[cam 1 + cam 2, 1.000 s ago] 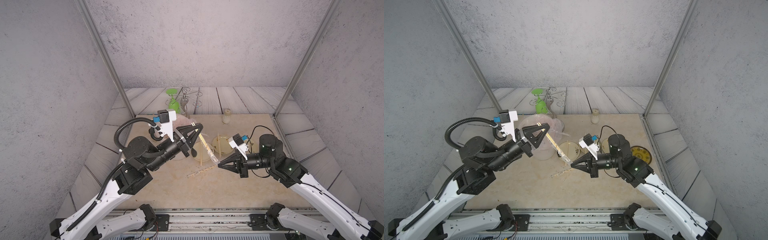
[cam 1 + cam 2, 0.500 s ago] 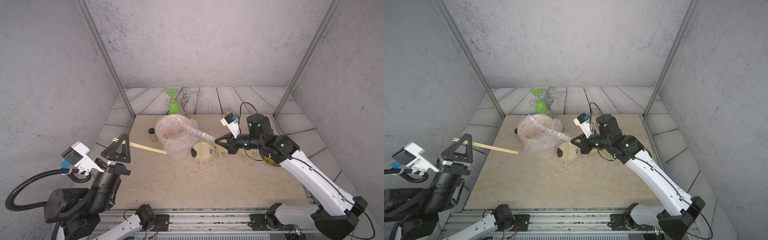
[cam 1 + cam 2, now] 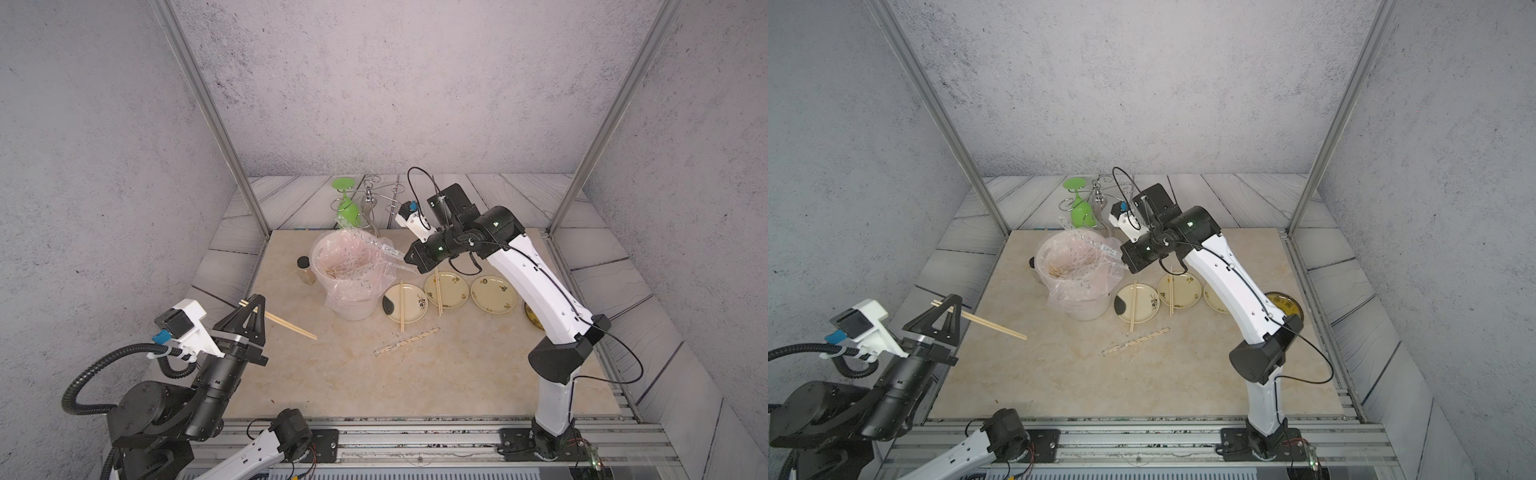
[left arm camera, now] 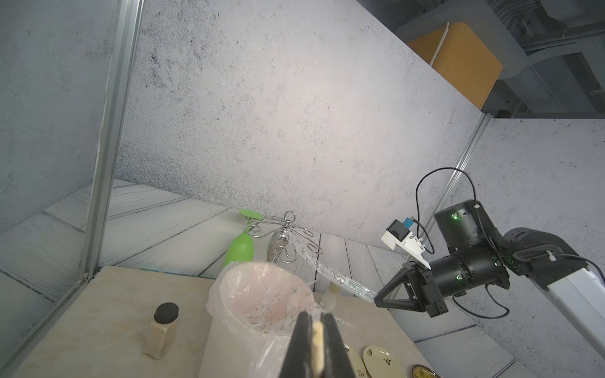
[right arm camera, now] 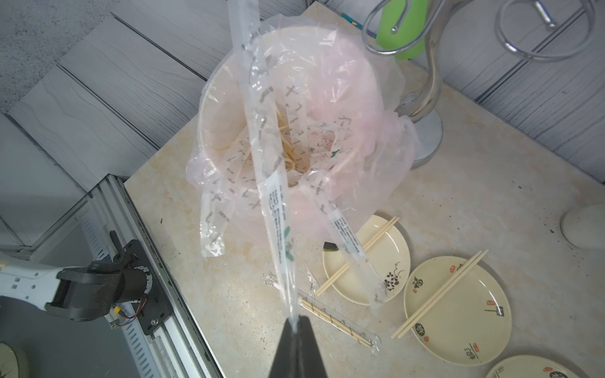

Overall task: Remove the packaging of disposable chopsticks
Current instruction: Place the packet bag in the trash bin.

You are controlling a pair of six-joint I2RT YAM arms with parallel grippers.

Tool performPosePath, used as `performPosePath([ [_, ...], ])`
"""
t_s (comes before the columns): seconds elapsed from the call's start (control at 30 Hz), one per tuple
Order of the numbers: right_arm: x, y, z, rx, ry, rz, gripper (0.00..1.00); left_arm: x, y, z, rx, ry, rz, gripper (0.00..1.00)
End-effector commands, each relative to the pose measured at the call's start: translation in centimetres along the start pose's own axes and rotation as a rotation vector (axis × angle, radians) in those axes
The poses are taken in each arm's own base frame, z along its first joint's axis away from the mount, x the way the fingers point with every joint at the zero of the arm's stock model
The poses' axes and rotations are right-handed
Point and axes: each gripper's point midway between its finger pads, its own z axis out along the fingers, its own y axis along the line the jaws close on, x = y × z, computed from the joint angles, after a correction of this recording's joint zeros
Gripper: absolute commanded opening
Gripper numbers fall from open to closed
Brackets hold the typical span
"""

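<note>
The empty sleeve (image 3: pixel 390 250) reaches over the lined bin's opening (image 3: pixel 348 257), so the robot's right gripper keeps going toward the bin and lets go of the sleeve there.
My left gripper (image 3: pixel 249 302) (image 4: pixel 316 319) is shut on a bare pair of disposable chopsticks (image 3: pixel 286 325) (image 3: pixel 992 325), held above the table's front left edge. My right gripper (image 3: pixel 409 261) (image 5: pixel 296 322) is shut on one end of an empty clear packaging sleeve (image 3: pixel 384 248) (image 5: pixel 271 183), which reaches out over the lined bin (image 3: pixel 316 257). A second empty sleeve (image 5: pixel 343 229) sticks out from the bin's rim into the air. One wrapped pair (image 3: pixel 407 341) (image 5: pixel 337 322) lies on the table in front of the plates.
Three cream plates (image 3: pixel 415 293) (image 3: pixel 455 291) (image 3: pixel 493 294) sit right of the bin, two with bare chopsticks across them. A darker plate (image 3: pixel 532 319) is partly behind my right arm. A spice jar (image 3: pixel 305 270), a green goblet (image 3: pixel 347 212) and a chrome rack (image 3: pixel 370 199) stand nearby.
The two grippers have parted from the middle. My left arm drew back to the front left with the bare chopsticks, and my right arm carried the empty sleeve back over the bin.
</note>
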Motion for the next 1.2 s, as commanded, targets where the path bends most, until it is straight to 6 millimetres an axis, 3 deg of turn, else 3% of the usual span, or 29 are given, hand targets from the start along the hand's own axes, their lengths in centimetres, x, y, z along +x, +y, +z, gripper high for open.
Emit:
performPosePath([
  [0.0,3.5,0.4,1.7,0.029,0.191,0.031,0.0,1.2,1.2,-0.5,-0.042,0.027,0.008,0.0],
  [0.17,2.6,0.5,3.9,0.034,0.176,0.085,0.01,1.7,1.3,-0.8,-0.032,0.037,-0.01,0.0],
  [0.43,-0.1,1.4,5.7,-0.03,0.083,0.131,0.09,2.1,1.2,-0.7,-0.025,0.049,-0.017,0.0],
  [0.67,-0.1,1.2,7.5,-0.028,0.095,0.127,0.12,2.2,1.0,-0.5,-0.02,0.052,-0.026,0.0],
  [0.73,-0.5,1.1,7.8,-0.023,0.08,0.121,0.19,2.2,1.0,-0.4,-0.02,0.055,-0.025,0.0],
  [0.83,-1.5,1.0,7.8,-0.015,0.041,0.114,0.22,2.3,0.9,-0.4,-0.017,0.06,-0.03,0.0],
  [0.93,-2.9,1.1,6.9,-0.013,-0.023,0.113,0.37,2.4,0.8,-0.3,-0.016,0.065,-0.035,0.0],
  [1.07,-4.1,1.2,5.0,0.019,-0.09,0.099,0.43,2.5,0.8,-0.2,-0.018,0.065,-0.043,0.0],
  [1.17,-3.8,2.3,4.6,-0.027,-0.085,0.082,0.43,2.6,0.6,0.0,-0.015,0.065,-0.045,0.0],
])
